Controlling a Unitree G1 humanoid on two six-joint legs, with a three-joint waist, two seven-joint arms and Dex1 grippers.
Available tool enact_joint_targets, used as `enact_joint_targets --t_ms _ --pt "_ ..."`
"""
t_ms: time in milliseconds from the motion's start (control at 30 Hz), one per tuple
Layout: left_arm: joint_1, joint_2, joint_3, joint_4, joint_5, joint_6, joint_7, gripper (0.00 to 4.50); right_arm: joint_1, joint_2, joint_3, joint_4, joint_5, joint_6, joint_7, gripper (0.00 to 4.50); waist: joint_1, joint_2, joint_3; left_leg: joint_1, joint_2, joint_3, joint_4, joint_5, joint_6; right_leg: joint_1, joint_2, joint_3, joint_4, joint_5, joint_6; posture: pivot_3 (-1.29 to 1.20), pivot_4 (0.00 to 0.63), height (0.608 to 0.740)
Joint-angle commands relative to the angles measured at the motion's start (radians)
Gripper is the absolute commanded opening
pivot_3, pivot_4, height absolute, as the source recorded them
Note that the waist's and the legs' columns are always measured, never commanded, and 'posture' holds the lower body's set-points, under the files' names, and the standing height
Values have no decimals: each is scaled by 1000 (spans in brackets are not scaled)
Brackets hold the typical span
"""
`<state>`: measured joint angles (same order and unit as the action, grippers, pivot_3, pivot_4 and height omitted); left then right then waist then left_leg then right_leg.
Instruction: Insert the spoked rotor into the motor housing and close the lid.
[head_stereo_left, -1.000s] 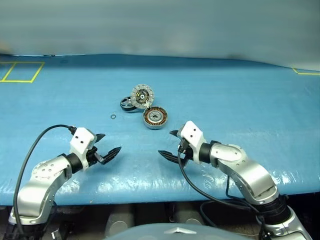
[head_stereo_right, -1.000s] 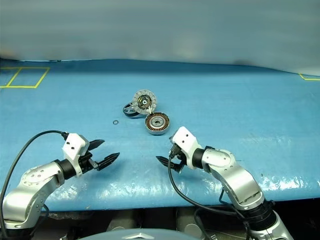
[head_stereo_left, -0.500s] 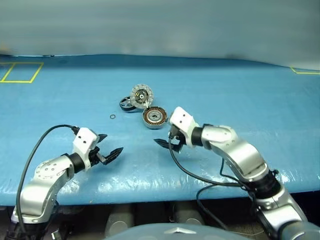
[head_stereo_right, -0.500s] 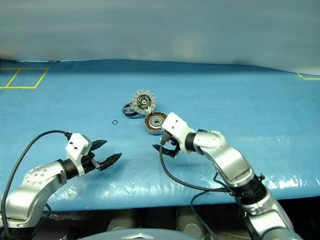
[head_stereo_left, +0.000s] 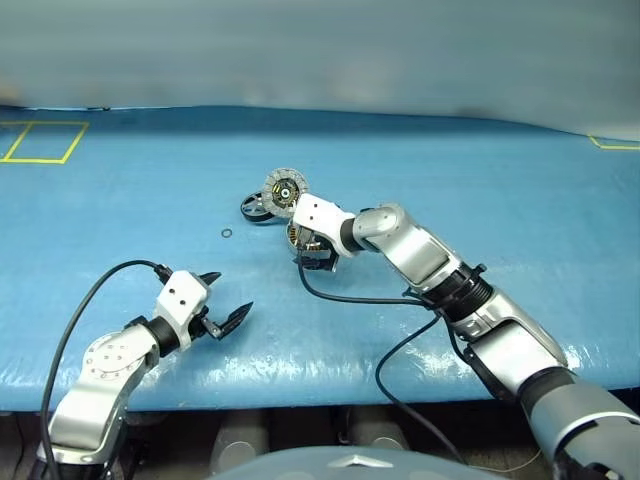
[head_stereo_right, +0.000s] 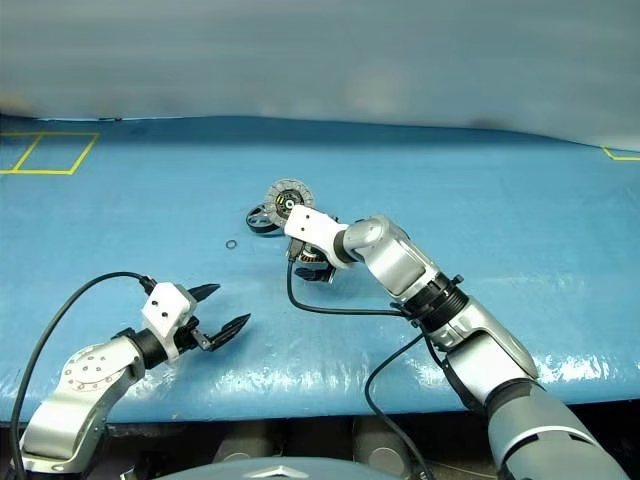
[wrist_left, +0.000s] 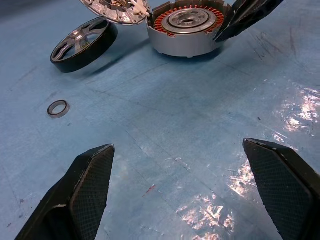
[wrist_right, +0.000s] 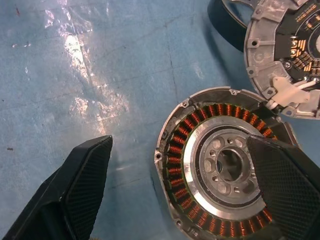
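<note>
I expect the lid (head_stereo_left: 285, 191) to trail along when I pull the motor housing toward me, because white wires (wrist_right: 304, 85) connect it to the motor housing's rim.
The motor housing (wrist_right: 220, 167) lies on the blue mat with its copper windings and silver centre facing up. The lid (wrist_right: 290, 55) leans tilted on the housing's far rim, patterned face showing. Behind them lies the black spoked rotor (wrist_left: 82, 44), just left of the lid (head_stereo_left: 284, 187) in the head views. My right gripper (head_stereo_left: 312, 252) hangs open right over the housing, one finger above its rim and the other above the mat beside it, holding nothing. My left gripper (head_stereo_left: 230, 293) is open and empty near the mat's front, pointing toward the parts.
A small loose metal ring (head_stereo_left: 226, 234) lies on the mat left of the parts. The blue mat (head_stereo_left: 480, 200) stretches wide on both sides. Yellow tape squares (head_stereo_left: 40, 142) mark the far left corner. My right arm's black cable (head_stereo_left: 350, 298) trails over the mat.
My right arm has reached forward and leftward from the mat's front until its open gripper stands over the housing. The left gripper has stayed about where it was, still open.
</note>
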<state>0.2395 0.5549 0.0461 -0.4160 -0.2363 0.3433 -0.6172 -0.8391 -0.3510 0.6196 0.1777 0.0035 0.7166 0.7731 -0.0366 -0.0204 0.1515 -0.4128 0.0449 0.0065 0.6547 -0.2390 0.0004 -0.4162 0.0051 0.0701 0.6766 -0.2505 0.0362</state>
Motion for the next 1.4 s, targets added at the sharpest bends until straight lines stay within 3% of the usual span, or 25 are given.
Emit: enact_joint_targets --t_ms 33,333,433,633,933,1067,1400 --pt "6 -8 2 -23 -6 -20 1 4464 -16 10 5 28 -41 -41 20 4500 0 0 0 0 0 0 0 0 0 0 0 0 0 0 0 0 150 740" --pt "-6 -18 -10 -15 -7 -20 -1 4464 -7 19 4 77 -106 -47 48 4500 0 1 0 1 0 0 0 0 0 1 1 0 1 0 0 0 150 740" --pt "-12 -21 -19 -10 -4 -21 -1 4500 -3 20 8 83 -119 -46 63 3914 0 0 0 1 0 0 1 0 0 1 1 0 0 0 0 0 150 740" --pt "-19 -26 -26 -5 -2 -23 -2 4500 29 32 1 47 -120 -34 97 2070 -2 0 0 2 0 0 1 0 0 2 1 0 0 0 0 0 150 740" --pt "0 -26 -17 -13 -8 -22 0 4500 178 99 -59 -172 -84 163 37 2007 -7 0 -1 3 0 -1 -1 0 0 2 2 -1 1 0 -1 0 150 740" --pt "7 -25 -11 -17 -13 -20 -1 4500 267 155 -92 -306 -72 331 -45 2007 -8 0 -2 3 0 -2 -2 0 0 1 2 -1 1 -1 -1 0 150 740" --pt "6 -31 -3 -15 -25 -14 6 4500 387 214 -118 -478 -43 553 -189 2007 -5 -1 -2 5 0 -2 -2 0 -1 3 1 0 1 -4 3 0 150 740"
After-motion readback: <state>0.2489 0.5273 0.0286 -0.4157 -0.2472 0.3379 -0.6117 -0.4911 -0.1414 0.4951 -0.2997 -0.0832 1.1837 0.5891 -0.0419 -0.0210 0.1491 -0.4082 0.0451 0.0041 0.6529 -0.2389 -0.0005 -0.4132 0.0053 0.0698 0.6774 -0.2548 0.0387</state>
